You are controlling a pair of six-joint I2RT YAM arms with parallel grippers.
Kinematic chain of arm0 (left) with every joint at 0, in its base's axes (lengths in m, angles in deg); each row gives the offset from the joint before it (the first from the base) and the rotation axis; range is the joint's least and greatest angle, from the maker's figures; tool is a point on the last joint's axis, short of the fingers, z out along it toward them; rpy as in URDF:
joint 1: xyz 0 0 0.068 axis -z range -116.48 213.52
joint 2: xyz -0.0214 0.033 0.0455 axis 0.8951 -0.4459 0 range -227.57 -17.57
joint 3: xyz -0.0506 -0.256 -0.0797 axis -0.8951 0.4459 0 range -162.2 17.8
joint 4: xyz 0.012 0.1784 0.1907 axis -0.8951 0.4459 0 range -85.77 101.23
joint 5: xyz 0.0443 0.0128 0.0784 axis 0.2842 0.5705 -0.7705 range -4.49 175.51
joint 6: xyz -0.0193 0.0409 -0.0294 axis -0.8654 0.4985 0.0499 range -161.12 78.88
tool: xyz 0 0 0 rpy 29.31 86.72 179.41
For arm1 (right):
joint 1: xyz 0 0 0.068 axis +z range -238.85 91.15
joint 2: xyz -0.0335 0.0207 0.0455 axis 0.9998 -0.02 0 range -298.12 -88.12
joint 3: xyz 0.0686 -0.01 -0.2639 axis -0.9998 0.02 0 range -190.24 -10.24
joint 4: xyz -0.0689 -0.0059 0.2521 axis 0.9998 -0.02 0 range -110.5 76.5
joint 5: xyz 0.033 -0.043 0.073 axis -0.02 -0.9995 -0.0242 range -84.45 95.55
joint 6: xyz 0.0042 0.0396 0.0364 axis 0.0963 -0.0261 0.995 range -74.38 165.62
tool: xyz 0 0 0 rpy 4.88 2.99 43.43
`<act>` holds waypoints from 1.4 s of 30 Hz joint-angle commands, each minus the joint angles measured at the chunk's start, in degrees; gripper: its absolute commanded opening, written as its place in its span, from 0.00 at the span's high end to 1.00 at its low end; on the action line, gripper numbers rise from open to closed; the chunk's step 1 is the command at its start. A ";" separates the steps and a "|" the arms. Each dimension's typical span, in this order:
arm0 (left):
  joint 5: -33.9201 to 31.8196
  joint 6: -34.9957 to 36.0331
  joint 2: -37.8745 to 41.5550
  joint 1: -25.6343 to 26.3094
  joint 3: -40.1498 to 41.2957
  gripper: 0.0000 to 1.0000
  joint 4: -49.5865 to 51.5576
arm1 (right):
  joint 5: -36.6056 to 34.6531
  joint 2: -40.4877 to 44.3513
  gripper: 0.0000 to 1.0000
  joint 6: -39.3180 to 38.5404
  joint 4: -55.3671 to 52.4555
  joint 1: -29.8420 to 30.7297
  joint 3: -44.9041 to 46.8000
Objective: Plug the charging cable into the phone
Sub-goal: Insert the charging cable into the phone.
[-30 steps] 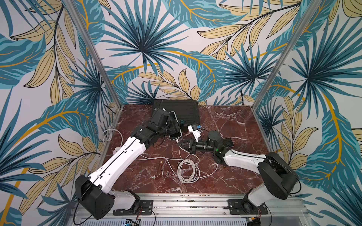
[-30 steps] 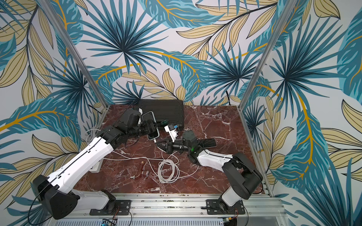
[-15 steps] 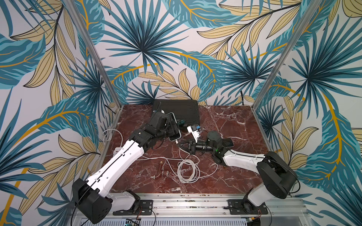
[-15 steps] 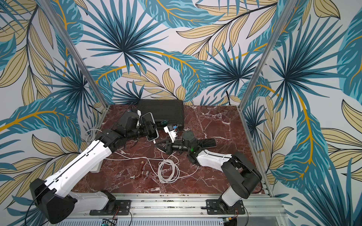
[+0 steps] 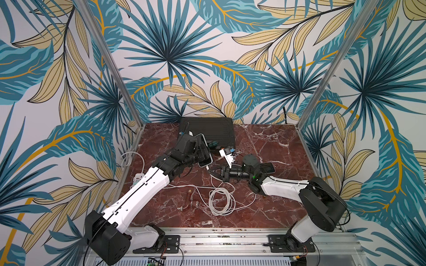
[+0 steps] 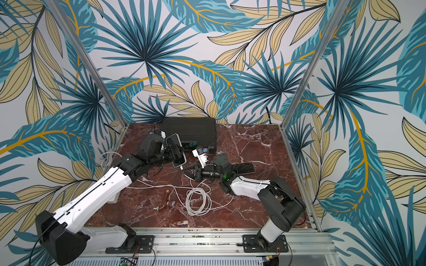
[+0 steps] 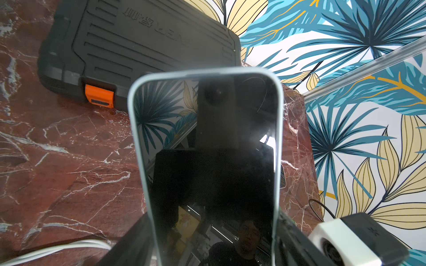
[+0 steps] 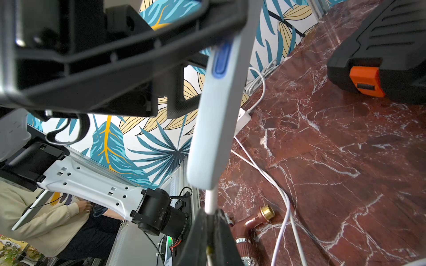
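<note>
My right gripper goes on pushing the white plug [image 8: 211, 202], which points into the phone's bottom edge [image 8: 203, 183], until the plug is all the way in, and then lets go.
My left gripper [image 5: 202, 150] [image 6: 176, 149] is shut on the phone [image 5: 206, 163] [image 6: 179, 163] across its width and holds it above the table. In the left wrist view the phone [image 7: 207, 149] shows a pale blue case and a dark, reflecting screen. My right gripper [image 5: 212, 170] [image 8: 208, 216] is shut on the white plug [image 8: 211, 200] of the charging cable [image 5: 221, 200]. The plug's tip meets the phone's bottom edge [image 8: 202, 182]. How deep it sits is hidden. The rest of the cable lies coiled on the marble.
A black case [image 5: 207, 131] with an orange latch [image 7: 99, 95] lies at the back, close behind the phone. A second dark phone [image 5: 267, 167] lies beside the right wrist. A brown brass-tipped fitting [image 5: 190, 198] and a white power strip [image 5: 138, 178] lie on the table.
The left arm's lower links have shifted slightly. The phone and the plug stay together in about the same place, and both grips are unchanged.
</note>
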 commanded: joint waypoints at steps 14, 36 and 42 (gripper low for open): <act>1.66 -1.86 1.21 1.19 4.99 0.87 -1.83 | -4.09 -3.03 1.00 0.33 1.85 -0.13 -3.93; 1.23 -1.89 0.00 1.71 6.41 0.87 -2.29 | -4.25 -5.81 1.00 -3.19 0.28 -0.18 -7.23; 0.84 -2.01 -0.12 1.80 6.31 0.87 -2.18 | -3.92 -5.34 1.00 -4.23 -0.72 -0.13 -7.14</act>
